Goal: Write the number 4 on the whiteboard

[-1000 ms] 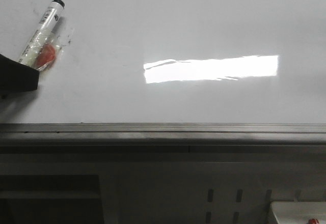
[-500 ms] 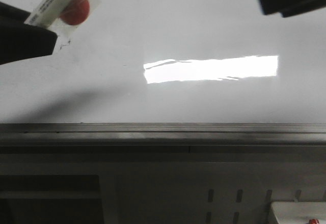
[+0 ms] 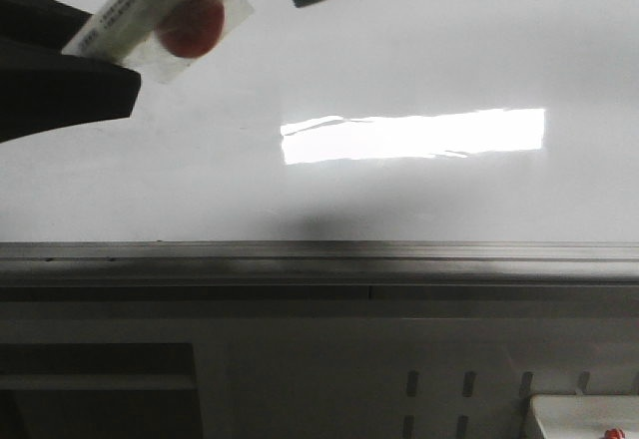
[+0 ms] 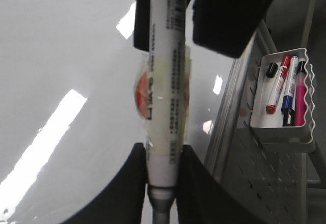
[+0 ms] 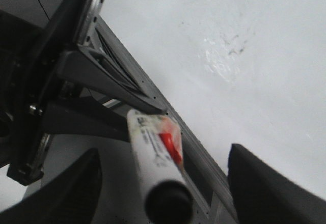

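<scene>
My left gripper has the marker's nib [image 4: 161,198] pointing back into it, so next my right gripper grabs the marker by its black back end [image 5: 169,202] before it writes the 4.
The whiteboard [image 3: 419,50] is glossy white with a bright rectangular reflection [image 3: 414,135] and a grey bottom rail [image 3: 319,252]. No number 4 shows on it; only faint grey smudges [image 5: 235,45] do. My left gripper [image 3: 85,50] is shut on the writing end of a white marker [image 3: 115,15] with a red disc [image 3: 190,20] taped to it, held off the board. In the left wrist view the fingers [image 4: 198,183] clamp the barrel [image 4: 165,81]. My right gripper [image 5: 165,183] is open, its fingers either side of the marker's black back end [image 5: 168,202] and apart from it.
A white tray [image 4: 282,132] with red, blue, black and pink markers hangs on the perforated grey panel [image 3: 439,389] below the rail, to the right. Its corner shows in the front view [image 3: 584,414]. Both arms crowd the board's upper left.
My left gripper has lifted the marker up and to the right. My right gripper has come in from the upper right and now straddles the marker's back end.
</scene>
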`<state>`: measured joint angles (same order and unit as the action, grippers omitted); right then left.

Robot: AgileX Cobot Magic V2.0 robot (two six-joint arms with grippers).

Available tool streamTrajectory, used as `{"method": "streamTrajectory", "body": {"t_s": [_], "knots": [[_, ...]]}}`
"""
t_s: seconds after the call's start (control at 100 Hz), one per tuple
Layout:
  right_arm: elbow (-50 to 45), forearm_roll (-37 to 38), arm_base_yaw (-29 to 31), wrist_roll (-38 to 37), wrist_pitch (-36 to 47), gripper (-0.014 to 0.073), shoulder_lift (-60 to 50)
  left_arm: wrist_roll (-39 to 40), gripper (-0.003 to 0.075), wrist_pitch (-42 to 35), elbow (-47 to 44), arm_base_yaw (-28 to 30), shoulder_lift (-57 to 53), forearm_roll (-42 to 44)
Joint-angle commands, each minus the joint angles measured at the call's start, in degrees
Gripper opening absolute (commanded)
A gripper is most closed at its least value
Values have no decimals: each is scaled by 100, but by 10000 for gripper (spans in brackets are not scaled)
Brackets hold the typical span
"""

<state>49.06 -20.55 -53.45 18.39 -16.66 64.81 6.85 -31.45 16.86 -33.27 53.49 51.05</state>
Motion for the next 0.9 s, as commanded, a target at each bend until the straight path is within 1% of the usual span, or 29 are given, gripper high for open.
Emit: {"method": "streamTrajectory", "body": {"t_s": [0.0, 0.19, 0.24, 0.31, 0.35, 0.36, 0.38, 0.43, 0.49, 0.56, 0.61, 0.66, 0.68, 0.71, 0.76, 0.8, 0.89], "knots": [[301, 131, -120, 80, 503, 468, 13, 5, -20, -372, 139, -26, -56, -175], [301, 153, -118, 80, 606, 464, 62, 5, -20, -372, 139, -26, -56, -175], [301, 153, -118, 80, 611, 429, 62, 5, -20, -372, 139, -26, -56, -175], [301, 153, -118, 80, 589, 302, 62, 5, -20, -372, 139, -26, -56, -175], [301, 153, -107, 80, 550, 188, 62, 5, -20, -372, 139, -26, -56, -175], [301, 153, -97, 80, 549, 147, 62, 5, -20, -372, 139, -26, -56, -175], [301, 153, -86, 80, 535, 104, 62, 5, -20, -372, 139, -26, -56, -175], [301, 156, -61, 80, 504, -71, 62, 5, -20, -372, 139, -26, -56, -175], [301, 156, -6, 70, 481, -62, 62, 5, -13, -372, 139, -26, -56, -175], [301, 181, 17, 70, 481, -66, 62, -6, 41, -403, 139, -26, -56, -186], [301, 180, 17, 70, 481, -66, 62, -6, 116, -407, 150, -26, -68, -195], [301, 180, 17, 70, 498, -66, 62, -6, 223, -418, 150, -26, -89, -262], [301, 180, 17, 70, 528, -66, 62, -6, 250, -418, 150, -26, -89, -301], [301, 180, 17, 70, 588, -66, 62, -6, 312, -418, 150, -26, -111, -342], [301, 115, 17, 70, 628, -66, 62, -6, 374, -380, 150, -26, -152, -479], [301, 76, 17, 70, 597, -66, 62, -6, 400, -292, 150, -26, -204, -640], [301, 76, 28, 70, 546, -65, 62, -6, 405, 11, 150, -26, -428, -901]]}}
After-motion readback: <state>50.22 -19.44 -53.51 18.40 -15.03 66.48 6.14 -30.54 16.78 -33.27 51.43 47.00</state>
